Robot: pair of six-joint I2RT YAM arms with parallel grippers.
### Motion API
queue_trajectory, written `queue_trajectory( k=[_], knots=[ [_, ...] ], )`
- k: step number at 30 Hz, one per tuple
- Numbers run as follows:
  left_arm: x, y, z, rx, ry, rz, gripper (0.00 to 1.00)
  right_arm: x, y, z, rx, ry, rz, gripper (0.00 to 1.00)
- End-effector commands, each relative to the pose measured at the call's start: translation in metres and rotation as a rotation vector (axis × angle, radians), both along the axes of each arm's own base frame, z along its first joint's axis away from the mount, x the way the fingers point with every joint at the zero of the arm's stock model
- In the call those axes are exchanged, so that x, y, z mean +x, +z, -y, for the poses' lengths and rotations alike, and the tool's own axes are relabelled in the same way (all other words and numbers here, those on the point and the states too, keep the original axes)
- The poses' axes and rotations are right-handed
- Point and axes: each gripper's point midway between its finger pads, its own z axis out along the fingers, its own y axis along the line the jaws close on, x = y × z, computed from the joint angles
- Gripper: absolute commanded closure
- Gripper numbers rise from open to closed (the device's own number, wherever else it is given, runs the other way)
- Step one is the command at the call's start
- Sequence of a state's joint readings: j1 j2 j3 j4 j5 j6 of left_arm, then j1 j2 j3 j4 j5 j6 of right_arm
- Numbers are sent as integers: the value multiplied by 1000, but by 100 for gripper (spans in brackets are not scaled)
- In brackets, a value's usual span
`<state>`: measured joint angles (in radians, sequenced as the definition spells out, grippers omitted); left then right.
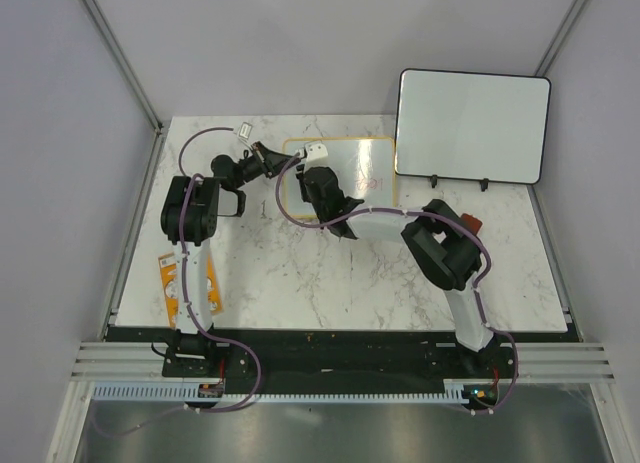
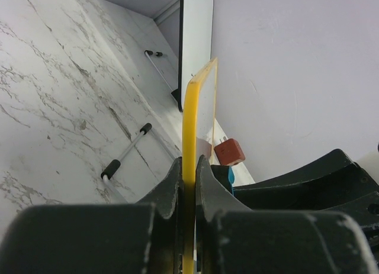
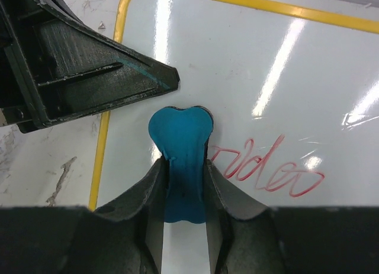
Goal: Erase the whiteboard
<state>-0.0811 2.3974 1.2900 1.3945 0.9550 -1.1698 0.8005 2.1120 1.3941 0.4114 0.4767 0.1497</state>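
Observation:
The blue eraser (image 3: 180,135) is near the fingers of my left gripper and the red handwriting (image 3: 269,168) is past it, so next my right gripper sweeps back toward the red handwriting.
The small whiteboard (image 1: 365,158) with the yellow frame stands tilted at the back middle of the table, with red handwriting (image 1: 368,186) on its right part. My left gripper (image 1: 283,164) is shut on its left frame edge (image 2: 189,132). My right gripper (image 1: 322,188) is over the board's left part, shut on a blue eraser (image 3: 180,132) that rests against the white surface (image 3: 237,61). The eraser sits just left of the red handwriting (image 3: 272,173). The left gripper's fingers (image 3: 89,73) show at the top left of the right wrist view.
A larger black-framed whiteboard (image 1: 472,126) stands upright at the back right; it also shows in the left wrist view (image 2: 196,43). A small red block (image 1: 470,223) lies near the right arm and shows in the left wrist view (image 2: 230,151). An orange packet (image 1: 168,280) lies at the table's front left.

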Motion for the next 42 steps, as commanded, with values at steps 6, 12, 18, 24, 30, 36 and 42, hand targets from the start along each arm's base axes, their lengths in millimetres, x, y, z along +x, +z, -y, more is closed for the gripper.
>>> queue_trajectory(
  k=[6, 12, 18, 24, 30, 36, 42],
  knots=[
    [-27, 11, 11, 55, -64, 319, 98, 20, -54, 137, -100, -327, -200, 100],
    [-28, 11, 10, 55, -58, 314, 98, 19, -50, 186, -94, -436, -219, 100],
    [-27, 11, 10, 55, -59, 317, 98, 15, -54, 160, -131, -315, -249, 100],
    [-30, 10, 11, 59, -66, 314, 98, 8, -61, 98, -153, -111, -266, 100],
    [-32, 10, 12, 64, -76, 319, 98, -5, -67, 34, -155, 8, -244, 100],
    [-34, 11, 13, 68, -81, 330, 98, -19, -82, -3, -146, 89, -259, 100],
    [-36, 12, 15, 70, -86, 333, 98, -24, -97, -11, -92, 84, -293, 100]
  ],
)
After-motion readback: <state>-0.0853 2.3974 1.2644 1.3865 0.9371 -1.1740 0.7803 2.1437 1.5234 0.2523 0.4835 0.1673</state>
